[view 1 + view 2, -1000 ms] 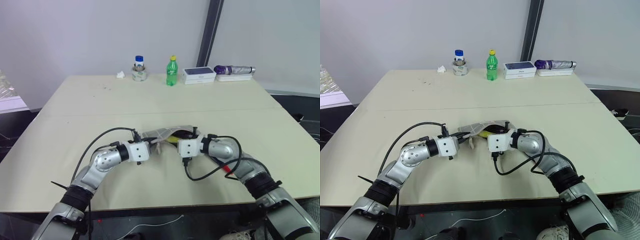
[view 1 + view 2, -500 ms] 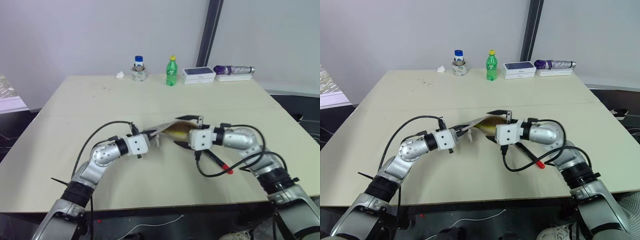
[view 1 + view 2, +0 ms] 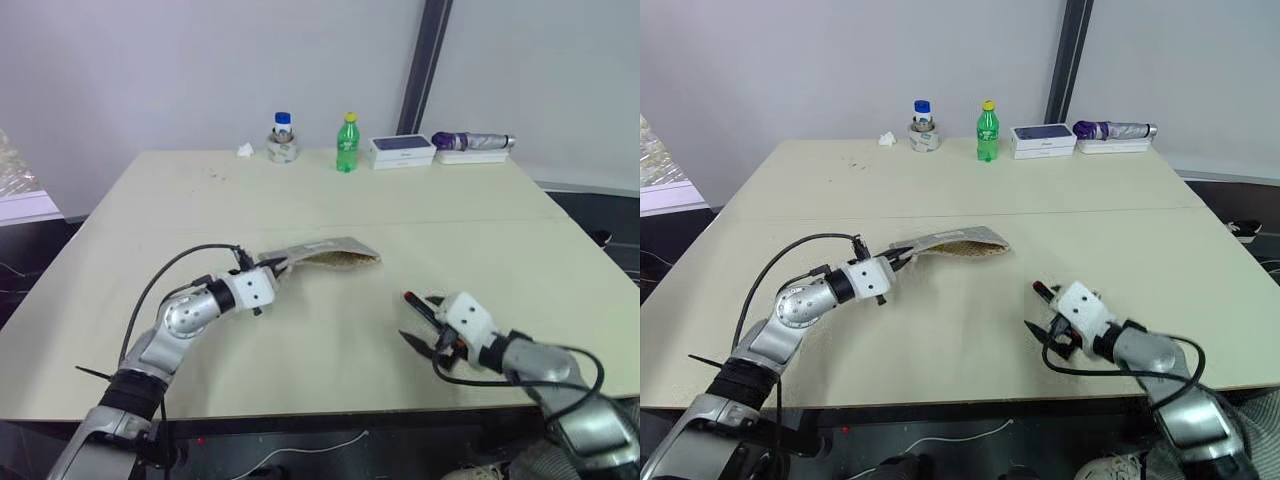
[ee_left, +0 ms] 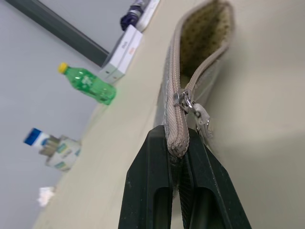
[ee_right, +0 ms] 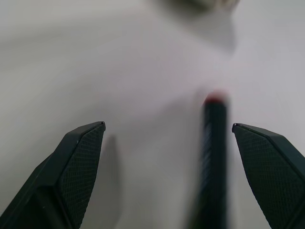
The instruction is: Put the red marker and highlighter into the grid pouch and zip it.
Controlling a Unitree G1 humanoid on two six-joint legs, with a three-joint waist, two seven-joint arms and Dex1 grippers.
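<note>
The grid pouch [image 3: 340, 256] is wide open and only the red marker is still lying loose, so the robot should expect the highlighter to be inside the pouch already, out of sight.
The grid pouch [image 3: 328, 252] lies left of the table's middle with its zip open, and the brown dotted lining [image 4: 202, 33] shows inside. My left gripper [image 4: 177, 148] is shut on the pouch's zip end and holds that end slightly off the table. The zip pull [image 4: 191, 103] hangs just beyond its fingers. The red marker [image 5: 213, 157], black barrel with a red tip, lies on the table near the front right. My right gripper [image 3: 412, 321] stands open around it, one finger on each side, not touching it. The highlighter is hidden.
Along the far edge stand a tape roll with a blue-capped jar [image 3: 282, 141], a green bottle [image 3: 346, 144], a white box [image 3: 398, 150] and a purple folded umbrella [image 3: 470, 141]. The table's front edge [image 3: 330, 415] runs just below my right gripper.
My right gripper has let go of the highlighter inside the pouch, opened wide, and drawn back to the right and down over the marker. The pouch has sunk flatter. My left gripper has shifted slightly left.
</note>
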